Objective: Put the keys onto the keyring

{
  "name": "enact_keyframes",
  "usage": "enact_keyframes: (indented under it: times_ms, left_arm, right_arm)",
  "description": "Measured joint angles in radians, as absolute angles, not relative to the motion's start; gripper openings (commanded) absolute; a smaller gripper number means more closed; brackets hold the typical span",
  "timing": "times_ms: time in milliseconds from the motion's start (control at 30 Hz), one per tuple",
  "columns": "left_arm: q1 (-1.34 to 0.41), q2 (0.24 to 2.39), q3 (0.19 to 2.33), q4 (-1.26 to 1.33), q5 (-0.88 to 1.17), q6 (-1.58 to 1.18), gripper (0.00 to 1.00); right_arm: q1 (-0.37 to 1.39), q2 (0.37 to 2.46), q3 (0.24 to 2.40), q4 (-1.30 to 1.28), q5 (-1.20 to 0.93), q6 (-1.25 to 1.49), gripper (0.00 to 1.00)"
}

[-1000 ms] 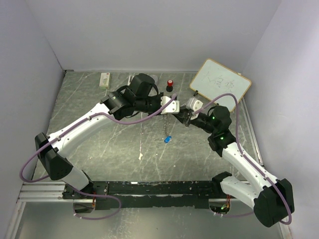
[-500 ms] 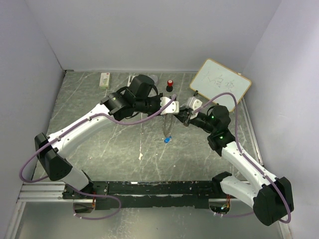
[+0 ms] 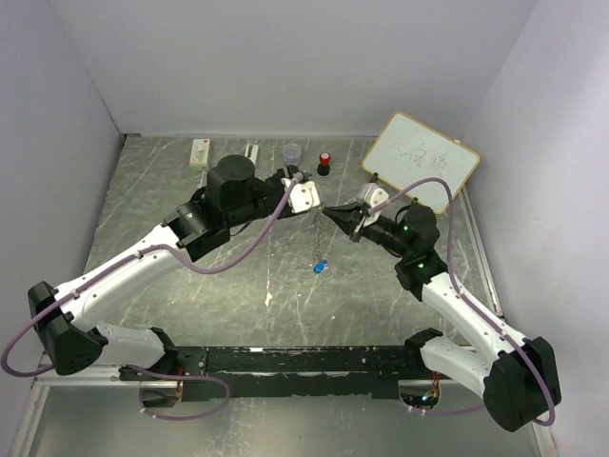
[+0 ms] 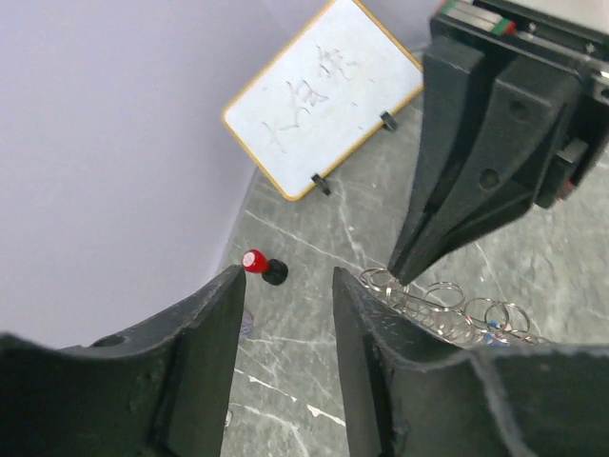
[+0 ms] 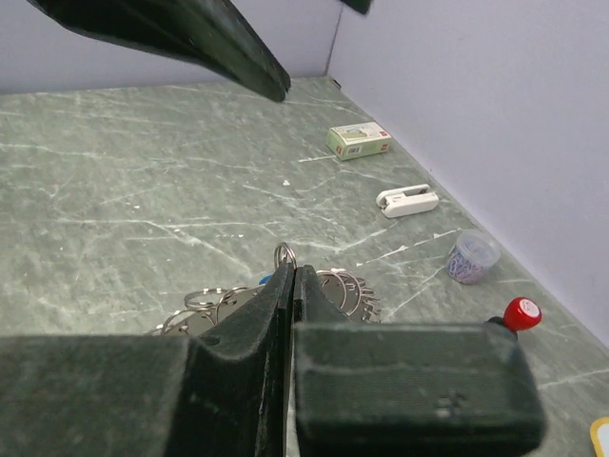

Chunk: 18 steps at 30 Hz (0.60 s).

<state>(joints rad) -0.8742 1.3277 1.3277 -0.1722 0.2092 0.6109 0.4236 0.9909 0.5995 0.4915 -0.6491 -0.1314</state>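
The keyring is pinched by its end loop (image 4: 391, 288) in my right gripper, so my left gripper should take that loop. This will free my right gripper to hold the dangling rings (image 4: 468, 320).
The keyring (image 3: 317, 238) hangs edge-on from my right gripper (image 3: 329, 211), above the middle of the table. A blue key (image 3: 320, 266) lies on the table below it. In the right wrist view the right gripper (image 5: 293, 271) is shut on one small loop (image 5: 285, 254) of the keyring (image 5: 214, 300), with more loops fanned out behind the fingers. My left gripper (image 3: 314, 202) is just left of the right one. In the left wrist view it (image 4: 287, 278) is open and holds nothing, with the keyring (image 4: 433, 303) off to its right, under the right fingers (image 4: 457, 181).
A whiteboard (image 3: 421, 160) leans at the back right. Along the back wall are a red-and-black knob (image 3: 324, 162), a clear cup (image 3: 291, 151), a white clip (image 3: 251, 150) and a green-and-white box (image 3: 199, 152). Grey walls close in three sides.
My left gripper has opened, let go of the keyring and drawn back to the left with its arm. The right gripper stays shut on the ring, which still hangs.
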Motion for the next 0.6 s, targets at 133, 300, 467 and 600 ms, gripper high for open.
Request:
enact_keyframes:
  times_ms: [133, 300, 467, 600]
  left_arm:
    - [-0.874, 1.293, 1.272, -0.078, 0.171, 0.574, 0.55]
    - [-0.874, 1.249, 1.114, 0.088, 0.138, 0.491, 0.58]
    - [-0.874, 1.187, 0.903, 0.277, 0.132, 0.408, 0.58]
    - [-0.874, 1.191, 0.874, 0.364, 0.134, 0.373, 0.57]
  right_arm:
    - [0.424, 0.99, 0.594, 0.516, -0.628, -0.113, 0.0]
    - [0.422, 0.983, 0.588, 0.574, -0.604, -0.079, 0.0]
    - [0.42, 0.973, 0.54, 0.693, -0.59, -0.007, 0.0]
    - [0.419, 0.987, 0.523, 0.781, -0.591, 0.049, 0.0]
